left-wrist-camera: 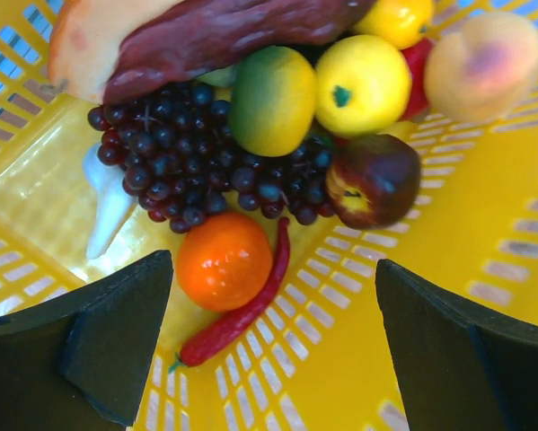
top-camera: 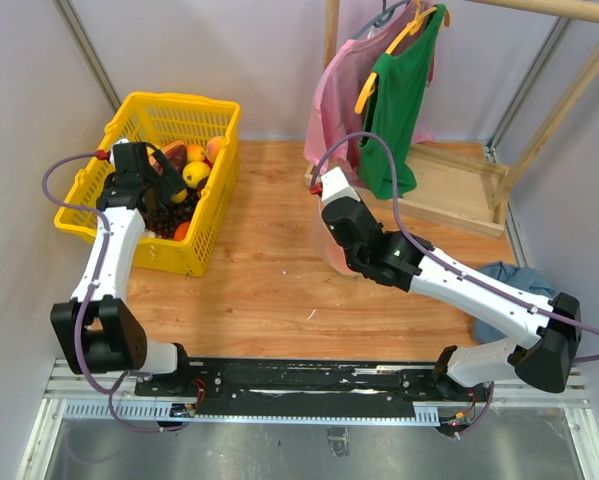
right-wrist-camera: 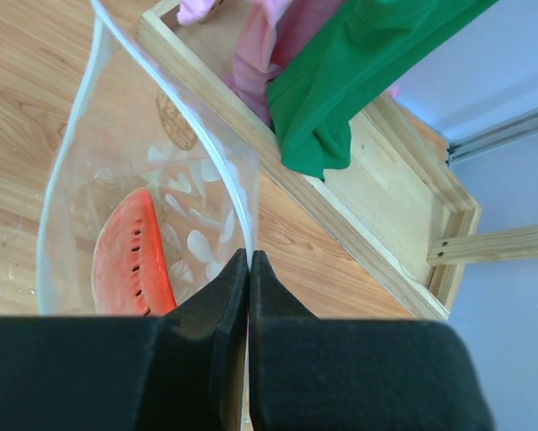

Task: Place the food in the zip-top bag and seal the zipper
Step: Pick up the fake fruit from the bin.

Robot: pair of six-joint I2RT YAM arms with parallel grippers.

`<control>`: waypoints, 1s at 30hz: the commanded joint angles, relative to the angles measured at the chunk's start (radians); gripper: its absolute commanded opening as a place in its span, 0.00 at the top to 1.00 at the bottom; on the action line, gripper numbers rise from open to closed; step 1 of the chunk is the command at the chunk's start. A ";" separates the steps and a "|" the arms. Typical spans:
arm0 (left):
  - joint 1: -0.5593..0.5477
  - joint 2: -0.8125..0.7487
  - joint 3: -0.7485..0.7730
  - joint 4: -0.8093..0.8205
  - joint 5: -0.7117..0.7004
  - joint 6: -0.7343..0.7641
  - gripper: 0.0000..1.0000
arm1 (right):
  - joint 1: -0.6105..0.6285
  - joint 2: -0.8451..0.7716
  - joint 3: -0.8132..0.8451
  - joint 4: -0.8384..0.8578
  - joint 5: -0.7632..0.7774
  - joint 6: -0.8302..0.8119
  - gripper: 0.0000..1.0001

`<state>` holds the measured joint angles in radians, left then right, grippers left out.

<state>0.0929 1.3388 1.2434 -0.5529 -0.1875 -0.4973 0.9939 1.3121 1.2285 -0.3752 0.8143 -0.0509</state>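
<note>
The green-yellow fruit (left-wrist-camera: pixel 273 101) is lying uncovered over the dark purple grapes (left-wrist-camera: pixel 186 148). The fruit will come away by itself and the grapes will stay behind when I lift it.
My left gripper (left-wrist-camera: pixel 273 346) is open and empty inside the yellow basket (top-camera: pixel 201 230), just above an orange (left-wrist-camera: pixel 224 260) and a red chili (left-wrist-camera: pixel 242 310). Further in lie dark purple grapes (left-wrist-camera: pixel 183 171), a green-yellow fruit (left-wrist-camera: pixel 273 101), a lemon (left-wrist-camera: pixel 363 83) and a dark red piece (left-wrist-camera: pixel 374 180). My right gripper (right-wrist-camera: pixel 250 256) is shut on the rim of the clear spotted zip-top bag (right-wrist-camera: pixel 197 193), on its whitish zipper (right-wrist-camera: pixel 224 157), holding the mouth open. A red watermelon slice (right-wrist-camera: pixel 129 256) lies inside the bag. In the top view the bag (top-camera: pixel 329 250) hangs under the right gripper (top-camera: pixel 351 262).
A wooden rack base (top-camera: pixel 459 190) with pink and green clothes (top-camera: pixel 394 100) on hangers stands at the back right. A blue cloth (top-camera: pixel 504 285) lies at the right by the right arm. A peach (left-wrist-camera: pixel 484 63) and a white piece (left-wrist-camera: pixel 107 211) also lie in the basket.
</note>
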 commanded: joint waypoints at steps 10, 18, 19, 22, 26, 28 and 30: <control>0.049 0.308 0.136 0.049 -0.014 0.007 0.05 | 0.016 0.028 -0.004 0.046 -0.084 0.014 0.99; 0.049 0.448 0.205 0.104 0.004 0.010 0.16 | 0.015 0.037 -0.009 0.055 -0.121 0.011 0.99; 0.049 0.464 0.216 0.104 0.004 0.013 0.15 | 0.015 0.040 -0.010 0.057 -0.123 0.008 0.99; 0.048 0.515 0.241 0.103 0.012 0.023 0.13 | 0.016 0.044 -0.009 0.057 -0.134 0.005 0.99; 0.048 0.576 0.260 0.100 0.019 0.039 0.08 | 0.016 0.039 -0.010 0.060 -0.150 0.001 0.99; 0.048 0.596 0.266 0.106 0.025 0.054 0.08 | 0.015 0.035 -0.016 0.070 -0.169 -0.004 0.99; 0.049 0.612 0.269 0.113 0.040 0.061 0.08 | 0.015 0.032 -0.016 0.072 -0.187 -0.006 0.99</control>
<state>0.1349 1.9186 1.4803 -0.4671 -0.1734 -0.4713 0.9939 1.3521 1.2270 -0.3302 0.6662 -0.0490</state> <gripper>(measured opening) 0.920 0.014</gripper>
